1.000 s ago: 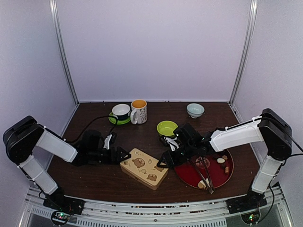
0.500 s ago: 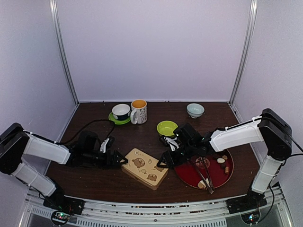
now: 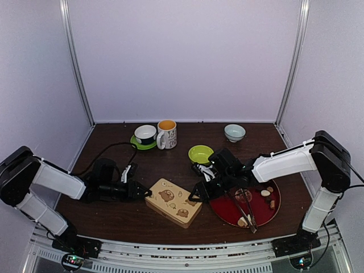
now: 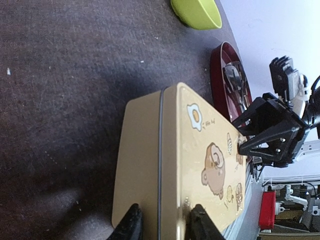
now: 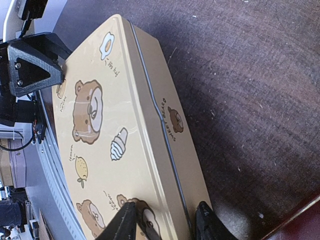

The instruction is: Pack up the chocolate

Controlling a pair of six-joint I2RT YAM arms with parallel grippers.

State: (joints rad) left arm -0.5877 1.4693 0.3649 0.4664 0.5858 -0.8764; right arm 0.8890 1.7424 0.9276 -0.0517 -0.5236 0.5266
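Note:
My left gripper needs to open, move back and work at the lid's edge (image 4: pixel 171 125) with closed fingers, because it is squeezing the tin box's lid and base (image 4: pixel 161 197) together.
A tan tin box (image 3: pixel 173 202) printed with bears lies lid-on at the table's middle. My left gripper (image 3: pixel 147 192) is shut on its left end; in the left wrist view the fingers (image 4: pixel 131 225) press the tin (image 4: pixel 200 150) from both sides. My right gripper (image 3: pixel 196 196) is shut on the right end, one finger on the lid and one against the tin's side. The chocolate (image 3: pixel 265 193), small white and brown pieces, lies on a red plate (image 3: pixel 273 213) right of the tin, beside metal tongs (image 3: pixel 245 209).
A lime green bowl (image 3: pixel 200 153) stands just behind the tin. At the back are a mug (image 3: pixel 166 133), a cup on a green saucer (image 3: pixel 145 135) and a pale bowl (image 3: pixel 234 132). Booth walls enclose the table on three sides.
My left gripper slid right to the tin's left end and its jaws narrowed onto it. The right arm and the tin have not moved.

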